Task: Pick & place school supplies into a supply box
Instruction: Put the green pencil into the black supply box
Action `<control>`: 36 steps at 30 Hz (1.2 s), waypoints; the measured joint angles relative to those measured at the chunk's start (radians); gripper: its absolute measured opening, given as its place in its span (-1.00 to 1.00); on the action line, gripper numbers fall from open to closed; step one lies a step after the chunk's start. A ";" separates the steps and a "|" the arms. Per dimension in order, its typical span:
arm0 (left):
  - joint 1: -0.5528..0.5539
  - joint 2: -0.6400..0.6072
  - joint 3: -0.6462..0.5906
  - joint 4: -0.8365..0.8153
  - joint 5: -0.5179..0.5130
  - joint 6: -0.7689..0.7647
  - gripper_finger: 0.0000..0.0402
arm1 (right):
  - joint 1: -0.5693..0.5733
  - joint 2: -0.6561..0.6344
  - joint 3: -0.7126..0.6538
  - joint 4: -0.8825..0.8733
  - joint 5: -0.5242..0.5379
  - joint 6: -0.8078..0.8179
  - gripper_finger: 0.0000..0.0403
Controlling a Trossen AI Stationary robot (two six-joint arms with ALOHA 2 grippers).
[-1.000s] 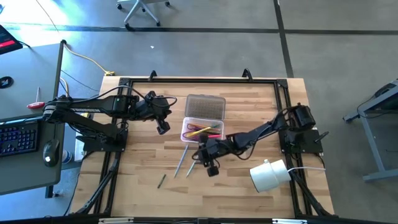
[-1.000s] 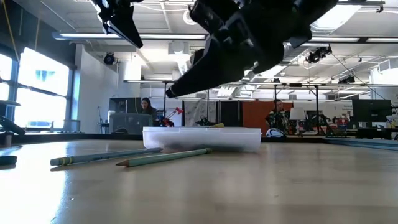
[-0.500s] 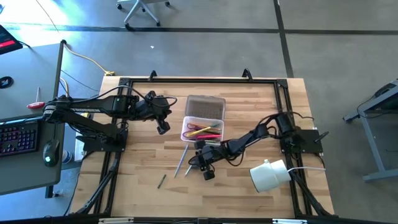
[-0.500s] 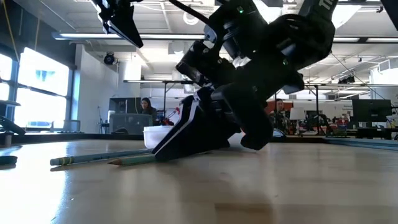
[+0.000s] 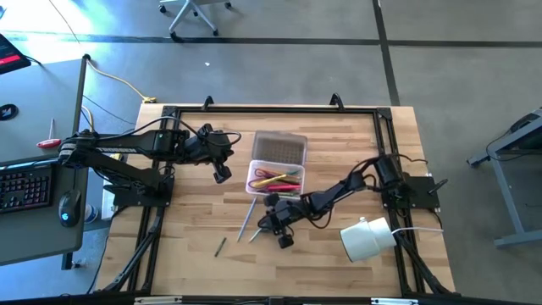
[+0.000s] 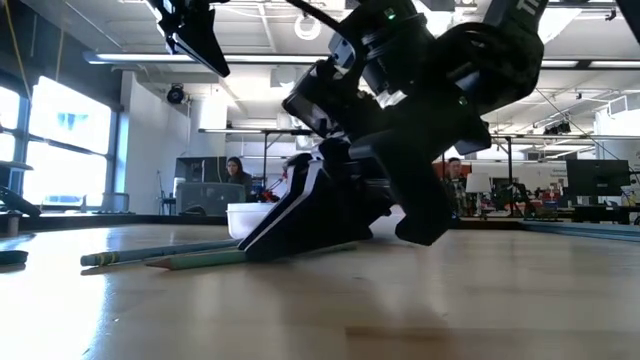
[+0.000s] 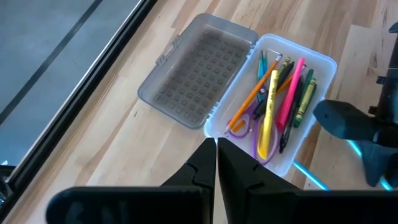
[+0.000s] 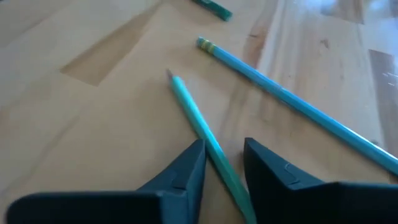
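The teal pencil sits at a slant between my right gripper's fingers [image 8: 217, 154], close against one of them. Next, I line the fingers up with the pencil's body [image 8: 202, 127] before I close them and lift.
My right gripper [image 5: 268, 224] is down at the table in front of the supply box [image 5: 254, 188], open. Its fingers stand on either side of a teal pencil [image 8: 193, 115]. A second, blue pencil [image 8: 292, 106] lies beside it, and a short green piece [image 5: 219, 246] lies nearer the front edge. The clear box holds pens, pencils, markers and purple-handled scissors [image 7: 273, 106]. Its dotted lid [image 7: 199, 74] lies open flat on the wood. My left gripper [image 5: 222, 174] hangs shut in the air left of the box. My right gripper straddles the teal pencil near its middle [image 8: 214, 152], coming from above at a slant, fingertips [image 6: 255, 248] at the table. One finger [image 8: 189, 165] lies against the pencil's side; the other stands a little off it. The pencil lies flat on the wood.
A white cylindrical lamp with a cord [image 5: 366, 239] lies on the table's right near part, beside the right arm's base. A black frame [image 5: 271, 110] runs along the table's edges. In the low view, people [image 6: 237, 170] show in the room far behind.
My right gripper has come down from above the table to the wood and moved a little toward the left edge, settling over the teal pencil. In the low view that pencil has slid a little along the table, toward its pointed end.
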 joint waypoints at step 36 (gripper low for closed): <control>0.000 0.000 0.000 0.000 -0.001 0.000 -0.73 | 0.050 -0.016 0.002 -0.073 0.133 0.058 -0.41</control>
